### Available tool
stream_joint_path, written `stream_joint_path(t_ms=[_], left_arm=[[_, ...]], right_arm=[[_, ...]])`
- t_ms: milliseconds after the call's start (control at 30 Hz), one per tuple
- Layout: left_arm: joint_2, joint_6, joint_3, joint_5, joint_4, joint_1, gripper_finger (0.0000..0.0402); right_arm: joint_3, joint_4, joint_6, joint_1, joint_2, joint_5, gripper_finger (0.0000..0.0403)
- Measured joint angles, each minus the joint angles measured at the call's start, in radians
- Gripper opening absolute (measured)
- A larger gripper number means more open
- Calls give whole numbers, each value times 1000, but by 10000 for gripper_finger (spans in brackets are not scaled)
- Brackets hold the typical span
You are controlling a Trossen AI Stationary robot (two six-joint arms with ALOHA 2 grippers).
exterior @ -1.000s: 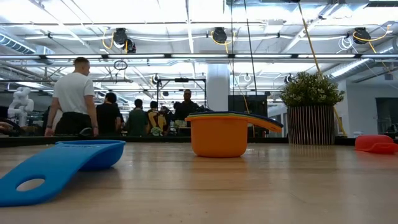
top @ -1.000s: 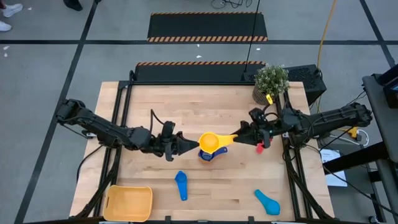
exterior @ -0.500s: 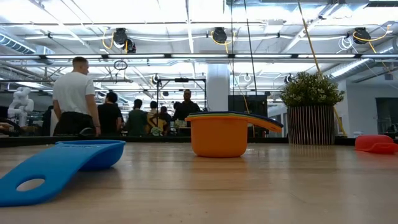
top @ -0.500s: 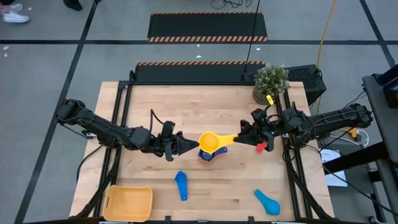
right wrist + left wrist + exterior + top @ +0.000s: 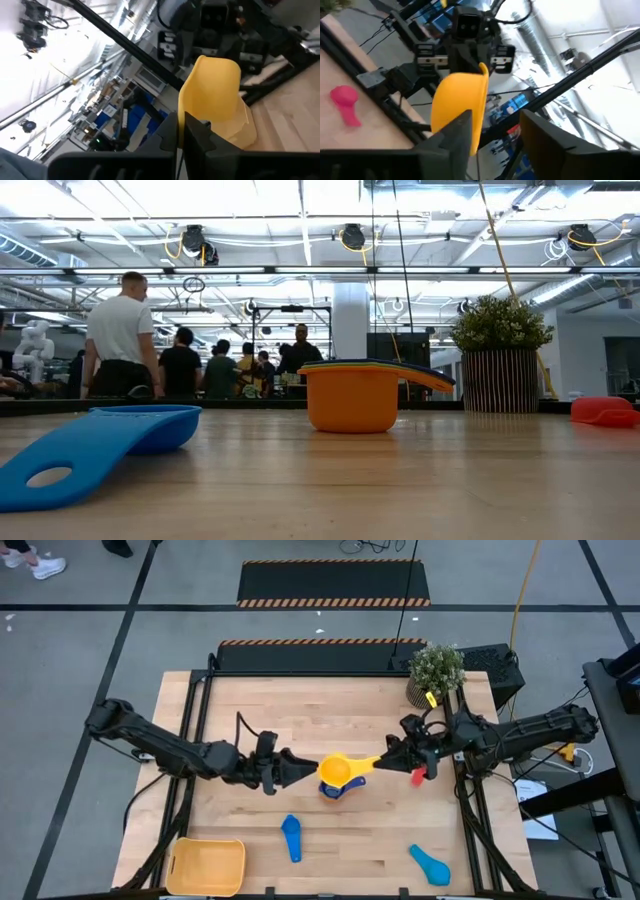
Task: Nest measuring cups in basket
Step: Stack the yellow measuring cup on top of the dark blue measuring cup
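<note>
With my right gripper on the yellow cup's handle and my left gripper at its bowl [image 5: 336,771], my left gripper next backs clear before the cup enters the stack [image 5: 352,395].
A yellow measuring cup [image 5: 339,770] hangs above the middle of the table, its handle pointing toward the table's right edge. My right gripper [image 5: 388,757] is shut on that handle. My left gripper [image 5: 305,769] is open at the bowl's left side; in the left wrist view [image 5: 495,120] the bowl [image 5: 460,100] sits by one fingertip. Under the cup a nested stack [image 5: 352,395] with an orange cup outermost stands on its base; from above only a blue bit [image 5: 333,790] shows. The yellow-orange basket [image 5: 207,867] lies at the near left corner. My right gripper pinches the yellow cup's handle near its free end [image 5: 194,111] between its two shut fingers. It comes level from the table's right side, along the handle. The cup is lifted clear, its bowl away from the fingers. My left gripper: whether a finger touches the bowl cannot be told.
A blue cup [image 5: 291,837] lies near the front middle, a light blue one [image 5: 430,863] at the near right, and a red one [image 5: 420,777] by my right gripper. A potted plant [image 5: 437,670] stands at the far right. People stand in the room beyond the table.
My left gripper has opened and is still at the left side of the yellow cup's bowl. The cup stays in place in the air. The stack and the loose cups have kept still.
</note>
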Motion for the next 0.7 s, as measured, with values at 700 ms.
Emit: stream_joint_path(t_ms=[700], left_arm=[[-210,-48,0,-55,-453,35,165]], right_arm=[[0,-53,45,0,114,-2,0]])
